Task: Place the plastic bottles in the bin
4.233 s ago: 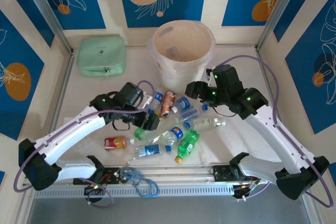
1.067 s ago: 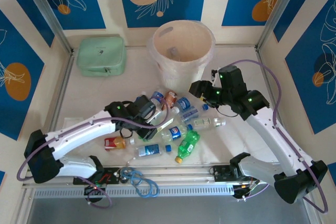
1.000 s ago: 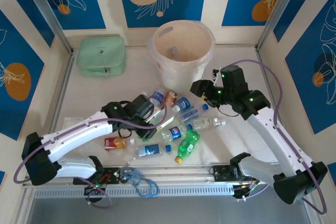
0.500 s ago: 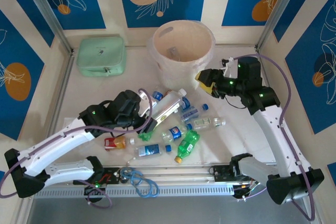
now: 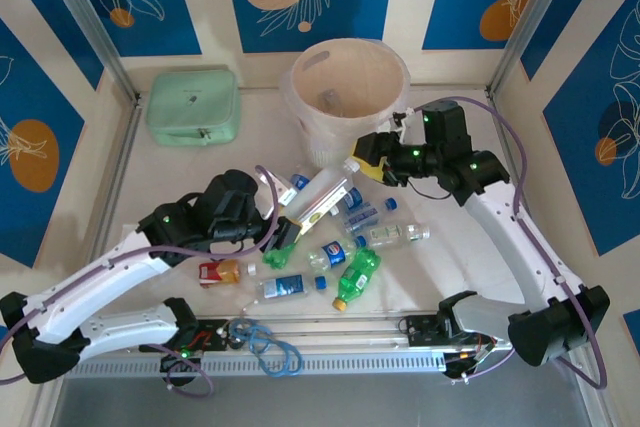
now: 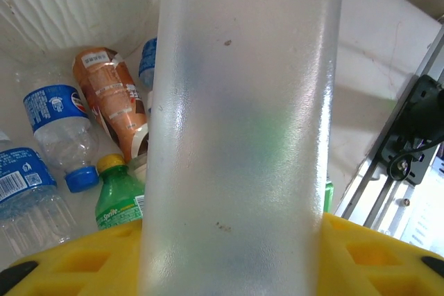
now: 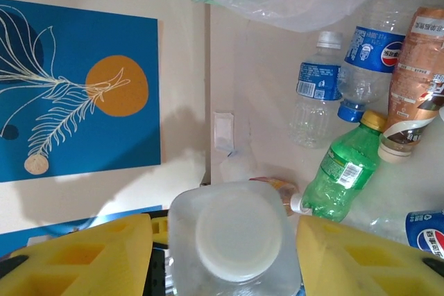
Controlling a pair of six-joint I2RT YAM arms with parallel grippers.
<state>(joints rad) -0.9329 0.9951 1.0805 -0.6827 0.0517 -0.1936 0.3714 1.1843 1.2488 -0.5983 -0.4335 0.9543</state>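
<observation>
My left gripper is holding the frosted white bottle's lower end short of the bin, so my right gripper should grab the cap end and bring the bottle in.
A frosted white bottle hangs tilted above the pile in front of the bin. My left gripper is shut on its lower end; in the left wrist view the bottle is pressed by yellow pads on both sides. My right gripper is open and straddles the cap end, with a dark gap at its left finger. Below lie a green bottle, a red-labelled one, blue-labelled ones and a brown-labelled one. One bottle lies inside the bin.
A mint-green case sits at the back left. A blue cable coil lies by the front rail. Metal frame posts stand at the back corners. The right wrist view has a Pepsi bottle and a green one.
My left gripper has taken the frosted bottle out of the pile and lifted it. My right gripper has swung left from beside the bin to the bottle's cap end.
</observation>
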